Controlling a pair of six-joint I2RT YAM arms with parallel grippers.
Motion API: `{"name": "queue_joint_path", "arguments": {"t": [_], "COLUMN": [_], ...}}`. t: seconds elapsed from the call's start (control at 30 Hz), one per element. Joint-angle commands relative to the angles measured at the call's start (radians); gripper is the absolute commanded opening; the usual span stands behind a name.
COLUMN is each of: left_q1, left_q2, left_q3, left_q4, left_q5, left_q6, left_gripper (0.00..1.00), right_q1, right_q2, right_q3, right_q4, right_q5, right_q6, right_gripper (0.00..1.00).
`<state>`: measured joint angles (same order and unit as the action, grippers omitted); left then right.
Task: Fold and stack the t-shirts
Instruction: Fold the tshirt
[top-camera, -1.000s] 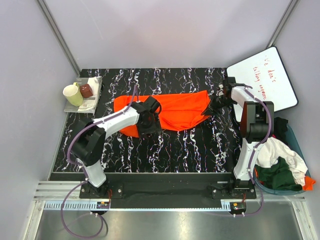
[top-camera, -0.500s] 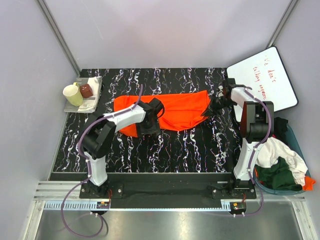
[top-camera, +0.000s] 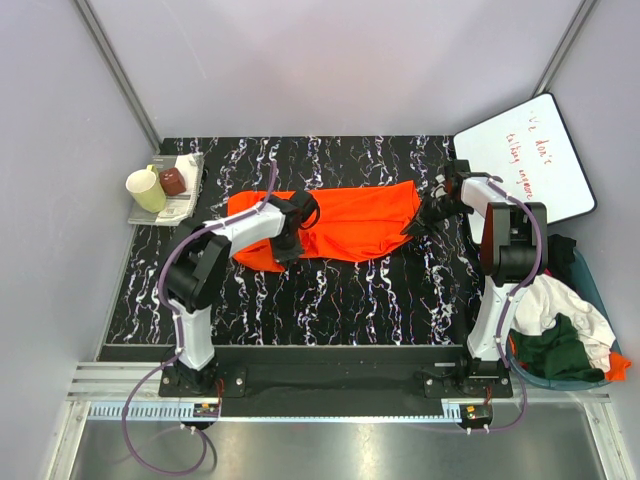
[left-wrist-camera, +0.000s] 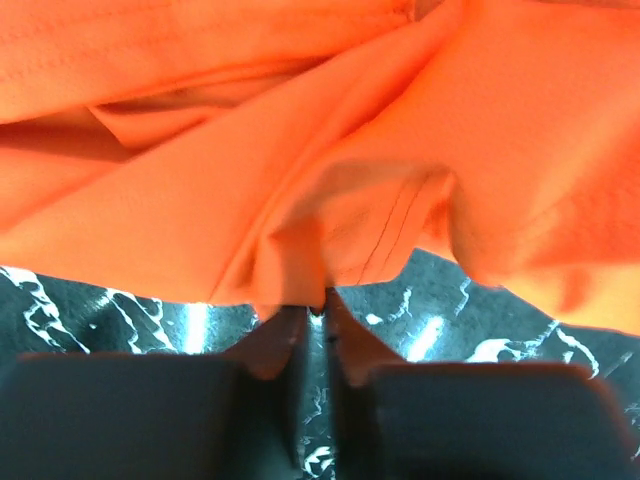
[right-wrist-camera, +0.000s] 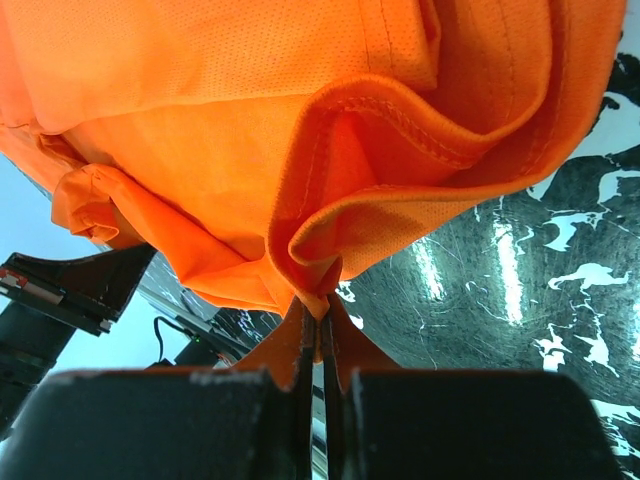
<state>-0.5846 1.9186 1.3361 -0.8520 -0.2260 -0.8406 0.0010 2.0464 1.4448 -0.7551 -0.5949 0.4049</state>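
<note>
I should keep pulling the near hem (top-camera: 268, 266) with my left gripper toward the mug-side end (top-camera: 242, 205) until the hem lies there, while my right gripper holds one end.
A bright orange t-shirt (top-camera: 350, 222) lies crumpled across the middle of the black marbled table (top-camera: 350, 300). My left gripper (top-camera: 287, 250) is at the shirt's near left edge. In the left wrist view its jaws (left-wrist-camera: 315, 305) stand almost together, pinching a fold of the orange hem (left-wrist-camera: 300, 260). My right gripper (top-camera: 411, 227) holds the shirt's right end. The right wrist view shows it (right-wrist-camera: 322, 305) shut on a bunched orange seam (right-wrist-camera: 330, 265). More t-shirts, one white (top-camera: 560, 303) and one dark green (top-camera: 548, 350), are heaped at the right.
The heap of shirts sits in a teal bin (top-camera: 596, 283) beside the right arm. A white board with red handwriting (top-camera: 535, 155) leans at the back right. A pale mug (top-camera: 146, 190) and a maroon cup (top-camera: 173, 181) stand on papers at the back left.
My left gripper slid a little left along the shirt's near edge and its jaws closed on the fabric. The right gripper kept its hold and barely moved.
</note>
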Motion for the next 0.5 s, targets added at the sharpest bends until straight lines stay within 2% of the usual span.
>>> {"name": "queue_joint_path", "arguments": {"t": [0.0, 0.3, 0.47], "left_q1": [0.014, 0.034, 0.084], "left_q2": [0.000, -0.119, -0.161], "left_q3": [0.038, 0.032, 0.022], "left_q4": [-0.002, -0.009, -0.022], "left_q5": [-0.052, -0.104, -0.142], "left_q6": [0.014, 0.035, 0.052], "left_gripper": [0.00, 0.00, 0.00], "right_q1": [0.004, 0.005, 0.005], "right_q2": [-0.048, -0.051, -0.051], "right_q3": [-0.003, -0.012, -0.011], "right_q4": [0.010, 0.010, 0.011], "right_q5": [-0.029, -0.031, -0.036], "right_q6": [-0.002, -0.002, 0.000], "right_gripper": [0.00, 0.00, 0.00]}}
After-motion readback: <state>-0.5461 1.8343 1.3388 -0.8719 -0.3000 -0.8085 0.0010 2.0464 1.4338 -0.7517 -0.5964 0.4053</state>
